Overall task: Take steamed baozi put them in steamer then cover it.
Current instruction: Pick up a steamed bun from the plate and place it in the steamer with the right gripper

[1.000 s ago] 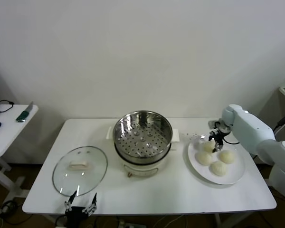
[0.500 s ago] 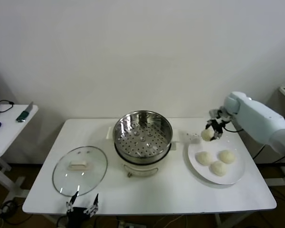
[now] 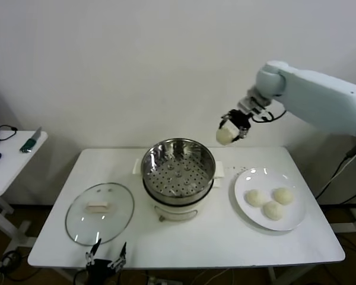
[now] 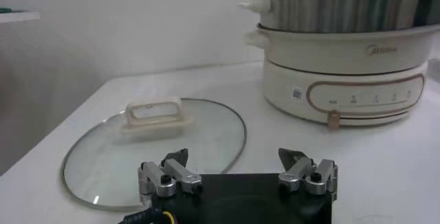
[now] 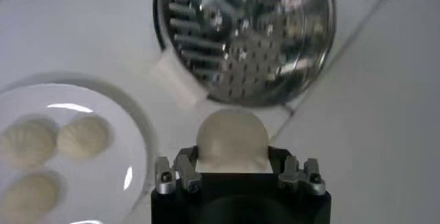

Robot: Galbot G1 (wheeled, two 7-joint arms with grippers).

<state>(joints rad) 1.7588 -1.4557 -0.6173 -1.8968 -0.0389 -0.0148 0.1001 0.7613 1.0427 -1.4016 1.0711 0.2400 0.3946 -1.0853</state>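
The baozi (image 3: 223, 137) is hanging high and clear of the open steamer's rim, so my right gripper should go on carrying it until it is low over the steamer's far perforated bottom (image 3: 177, 159), and then let go.
My right gripper (image 3: 228, 132) is shut on one cream-white baozi (image 3: 225, 136), held high in the air just right of the steamer (image 3: 178, 172). In the right wrist view the baozi (image 5: 232, 139) fills the gap of the gripper (image 5: 232, 153), with the empty perforated steamer (image 5: 240, 33) below and beyond it. Three more baozi (image 3: 273, 210) lie on the white plate (image 3: 292, 223). The glass cover (image 3: 83, 221) lies flat on the table left of the steamer. My left gripper (image 3: 105, 256) hangs open at the table's front edge, just in front of the cover (image 4: 206, 129).
The steamer sits on a cream-white electric pot base (image 4: 344, 88) in the middle of the white table (image 3: 213, 243). A small side table (image 3: 12, 160) at the far left carries a green-handled tool (image 3: 31, 142). A white wall closes off the back.
My right gripper has lifted one baozi off the plate and carried it up and leftward to the steamer's right side. The left arm has shifted slightly to the right.
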